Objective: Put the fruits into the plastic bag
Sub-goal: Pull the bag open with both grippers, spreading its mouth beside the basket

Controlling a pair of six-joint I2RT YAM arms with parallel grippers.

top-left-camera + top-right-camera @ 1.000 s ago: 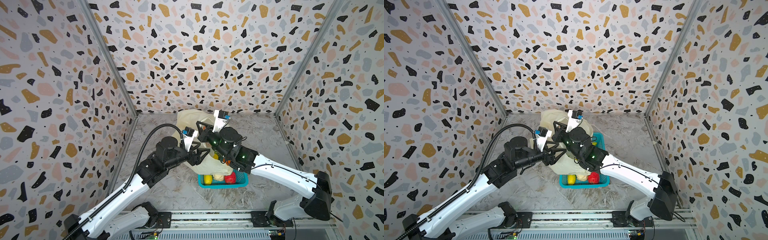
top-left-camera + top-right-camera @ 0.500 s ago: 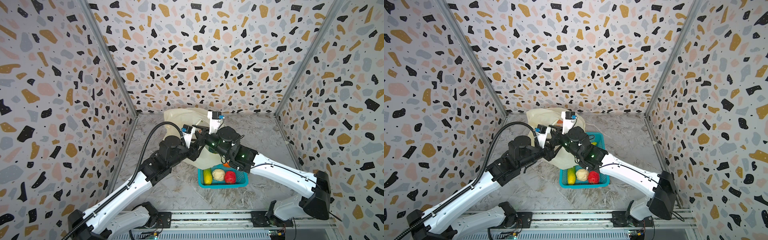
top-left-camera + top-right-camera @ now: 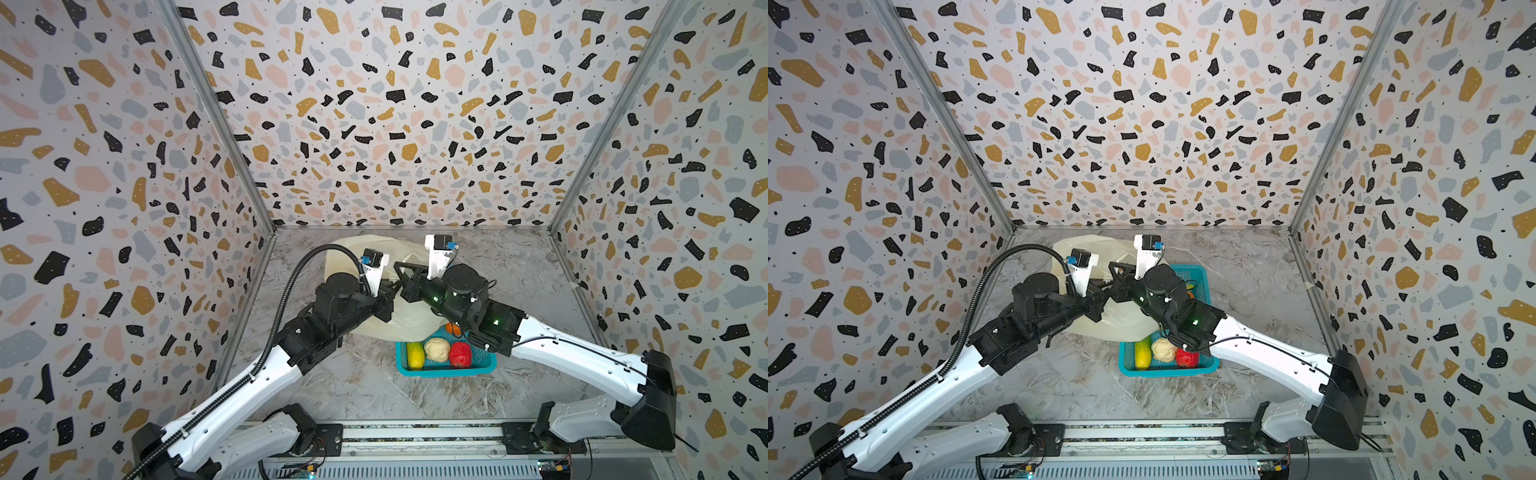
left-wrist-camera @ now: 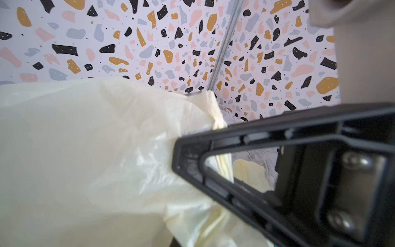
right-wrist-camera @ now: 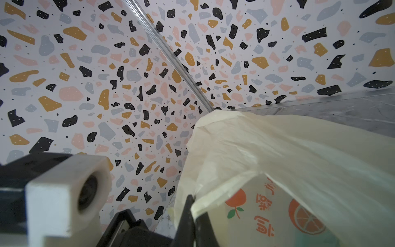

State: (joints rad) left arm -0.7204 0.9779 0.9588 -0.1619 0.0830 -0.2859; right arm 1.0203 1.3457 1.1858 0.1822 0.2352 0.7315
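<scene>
My two grippers are pinching the bag's rim (image 5: 228,184) fingers to fingers, so my left gripper should pull the bag's rim back while my right gripper takes the cream fruit (image 3: 436,349).
The pale-yellow plastic bag (image 3: 409,320) (image 3: 1125,324) hangs lifted at mid-floor in both top views, between my two grippers. My left gripper (image 3: 387,291) (image 3: 1099,292) is shut on the bag's film, which covers its jaws in the left wrist view (image 4: 96,149). Tip to tip with it, my right gripper (image 3: 401,276) (image 3: 1115,279) (image 5: 193,204) is shut on a folded rim strip of the bag (image 5: 277,162), which bears an orange print. The fruits lie in a teal basket: a yellow-green one (image 3: 415,355), a cream one (image 3: 436,349), a red one (image 3: 460,354) and an orange (image 3: 452,328).
The teal basket (image 3: 444,370) (image 3: 1167,370) stands front of centre, partly under the bag and the right arm. Terrazzo walls close in the left, back and right. A rail (image 3: 415,432) runs along the front edge. The right gripper's black finger frame (image 4: 256,132) fills the left wrist view.
My left gripper has closed on the bag beside the right gripper. The bag has shifted left, uncovering more of the fruits in the basket.
</scene>
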